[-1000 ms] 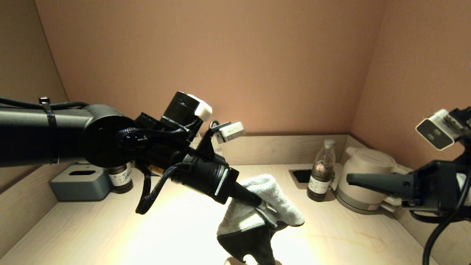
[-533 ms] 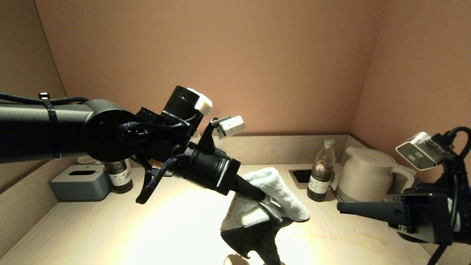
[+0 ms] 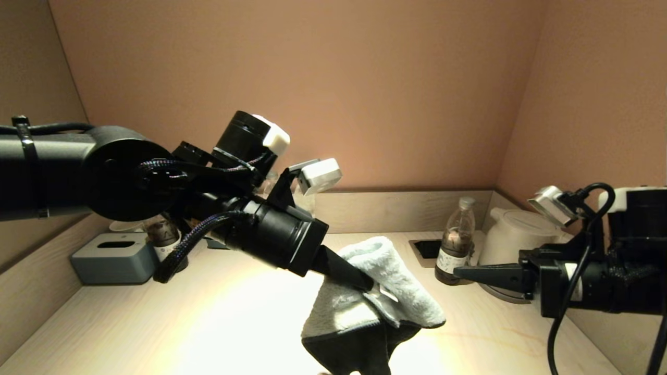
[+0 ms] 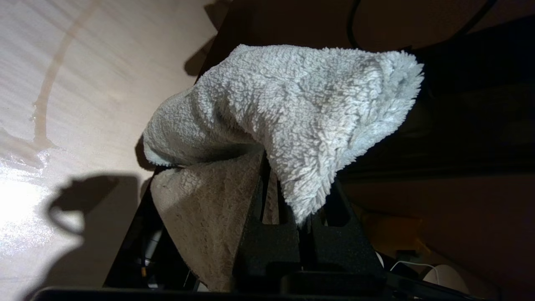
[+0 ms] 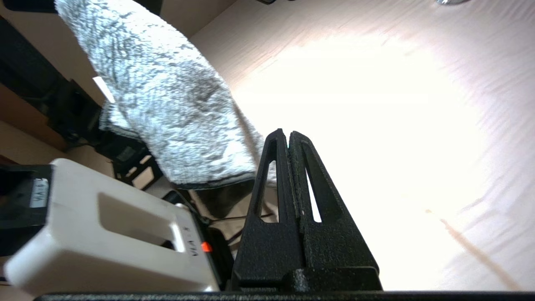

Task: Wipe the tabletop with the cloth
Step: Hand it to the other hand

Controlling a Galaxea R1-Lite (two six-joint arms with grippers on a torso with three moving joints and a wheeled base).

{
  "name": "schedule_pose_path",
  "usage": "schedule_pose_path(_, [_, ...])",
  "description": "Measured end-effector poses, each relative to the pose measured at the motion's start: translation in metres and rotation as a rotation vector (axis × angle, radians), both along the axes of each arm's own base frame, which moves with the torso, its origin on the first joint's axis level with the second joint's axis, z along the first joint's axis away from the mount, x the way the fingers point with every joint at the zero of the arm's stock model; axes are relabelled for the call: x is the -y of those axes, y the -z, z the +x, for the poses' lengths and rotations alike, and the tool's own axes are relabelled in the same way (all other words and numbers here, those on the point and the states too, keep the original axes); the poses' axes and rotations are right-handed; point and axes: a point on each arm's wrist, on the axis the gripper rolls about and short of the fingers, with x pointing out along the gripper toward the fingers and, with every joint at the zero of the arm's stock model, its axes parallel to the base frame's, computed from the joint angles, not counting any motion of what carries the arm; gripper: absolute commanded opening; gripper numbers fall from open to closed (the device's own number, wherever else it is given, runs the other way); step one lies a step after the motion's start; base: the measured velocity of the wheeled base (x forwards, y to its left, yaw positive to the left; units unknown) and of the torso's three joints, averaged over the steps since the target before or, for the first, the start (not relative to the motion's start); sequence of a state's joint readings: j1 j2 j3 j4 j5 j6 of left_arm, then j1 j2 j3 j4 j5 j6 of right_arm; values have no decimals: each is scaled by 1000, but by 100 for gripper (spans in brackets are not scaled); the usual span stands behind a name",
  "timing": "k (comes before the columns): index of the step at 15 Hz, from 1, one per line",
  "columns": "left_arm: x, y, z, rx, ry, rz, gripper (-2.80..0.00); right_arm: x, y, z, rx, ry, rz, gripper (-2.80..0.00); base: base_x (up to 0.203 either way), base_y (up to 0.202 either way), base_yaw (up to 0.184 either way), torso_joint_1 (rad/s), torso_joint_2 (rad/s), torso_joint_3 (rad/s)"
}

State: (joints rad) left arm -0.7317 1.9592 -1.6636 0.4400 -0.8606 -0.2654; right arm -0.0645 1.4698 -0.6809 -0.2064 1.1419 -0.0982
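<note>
My right gripper's closed fingers point past the cloth in my left gripper (image 3: 405, 275). Next, my right gripper turns toward the cloth, opens and grabs its hanging corner (image 3: 436, 320).
My left gripper (image 3: 375, 287) is shut on the fluffy white cloth (image 3: 388, 281) and holds it above the middle of the light wooden tabletop (image 3: 156, 323). The cloth drapes over the fingers, its lower part hanging in shadow. In the left wrist view the cloth (image 4: 292, 108) covers the shut gripper (image 4: 288, 184). My right gripper (image 3: 461, 272) is shut and empty at the right, pointing toward the cloth. In the right wrist view its tips (image 5: 287, 134) are just beside the hanging cloth (image 5: 167, 100).
A brown liquid ring stain (image 3: 500, 338) marks the tabletop at the front right. A bottle (image 3: 455, 249) and a white kettle (image 3: 513, 237) stand at the back right. A grey box (image 3: 113, 258) and another bottle (image 3: 164, 239) stand at the back left.
My right arm has come down and moved left toward the cloth. My left arm with the cloth has shifted slightly, the cloth staying in its grip.
</note>
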Motion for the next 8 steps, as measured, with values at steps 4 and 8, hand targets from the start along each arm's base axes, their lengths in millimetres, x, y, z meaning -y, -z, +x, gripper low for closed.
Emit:
schedule_pose_path(4, [-1,-2,-1,-2,7,-7,-280,6,-13,20,189,5,-103,-280,0,0,0,0,0,0])
schedule_pose_path(8, [3,7,4,-25,24,-5,-280,7,-20,21,309,-28,-178,-280,0,0,0,0,0,0])
